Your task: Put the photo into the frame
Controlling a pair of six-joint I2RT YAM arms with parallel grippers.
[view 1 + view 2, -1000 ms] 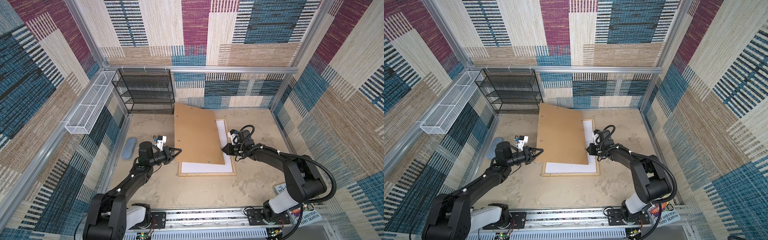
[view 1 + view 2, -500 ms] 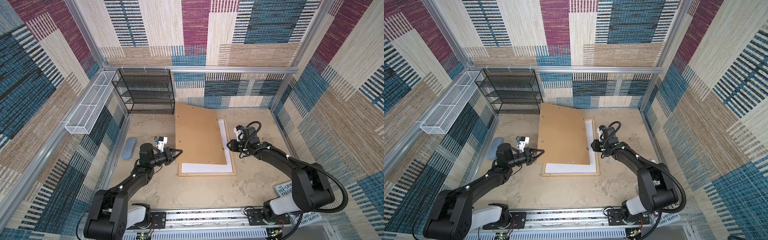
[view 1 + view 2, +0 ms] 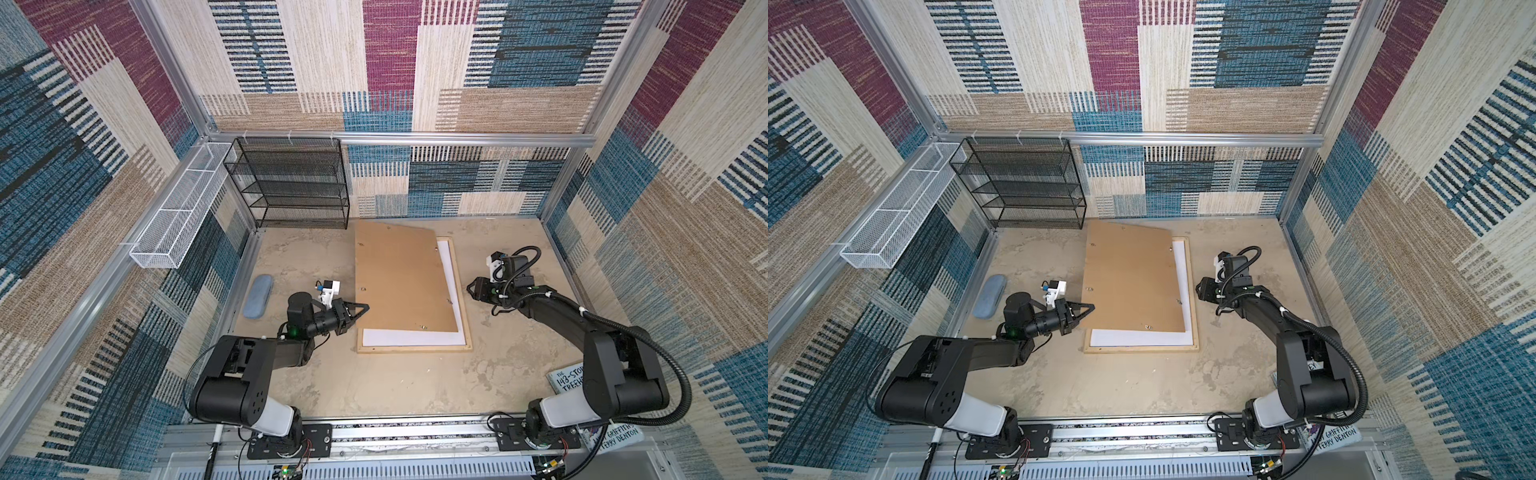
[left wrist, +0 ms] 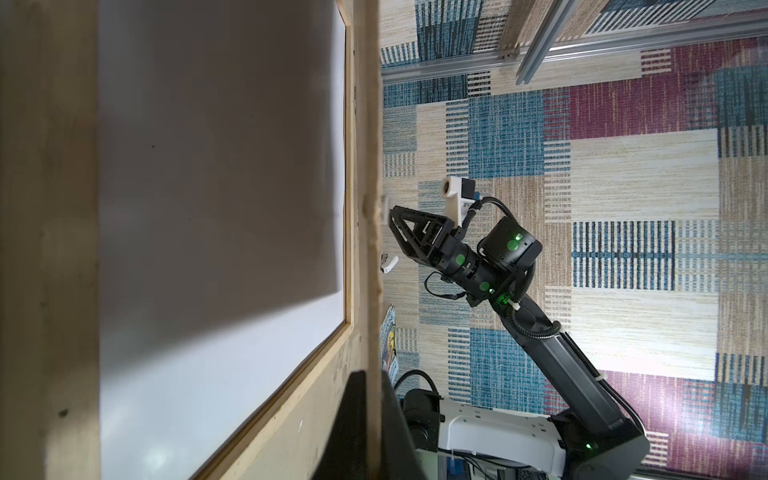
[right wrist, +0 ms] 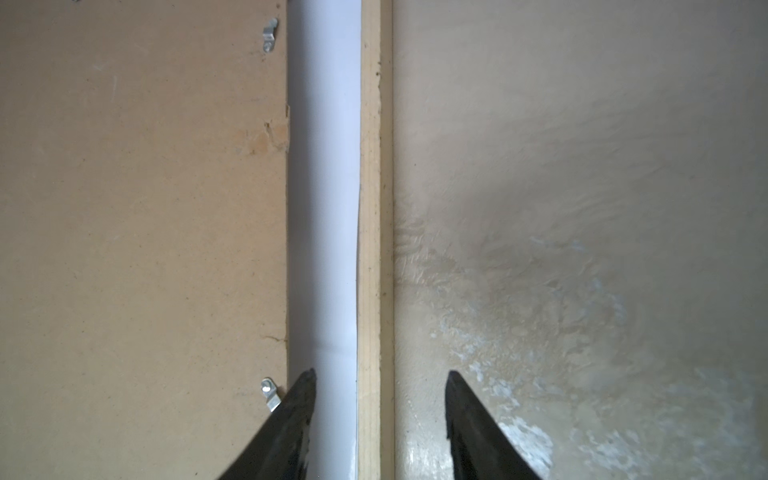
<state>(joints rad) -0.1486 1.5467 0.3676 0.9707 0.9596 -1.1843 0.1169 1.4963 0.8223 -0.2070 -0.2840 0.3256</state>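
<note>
A white strip [image 3: 449, 276] lies between the brown backing board and the bar [image 3: 460, 289] near the robot's right gripper, so the left gripper should keep taking the board that way until the two touch.
The pale wood frame [image 3: 415, 349] [image 3: 1142, 348] lies flat on the table. Inside it lies a plain white sheet [image 3: 415, 337] [image 5: 324, 166]; no printed side shows, so I cannot tell whether it is the photo face down. A brown backing board [image 3: 399, 278] [image 3: 1129, 274] lies skewed over the frame, leaving white strips bare. My left gripper [image 3: 361, 308] [image 3: 1088, 308] is shut on the board's left edge [image 4: 374, 291]. My right gripper [image 3: 471, 289] [image 5: 380, 374] hangs open and empty just right of the frame's right rail [image 5: 370, 208].
A black wire shelf [image 3: 299, 183] stands at the back left, against the board's far corner. A white wire basket [image 3: 178, 212] hangs on the left wall. A blue case [image 3: 257, 297] lies at the left. A book [image 3: 567, 380] lies front right.
My right gripper has drawn back to the right, away from the board's right edge, and its jaws have widened. The left gripper has moved slightly to the right and front, and the board's far edge has come down.
</note>
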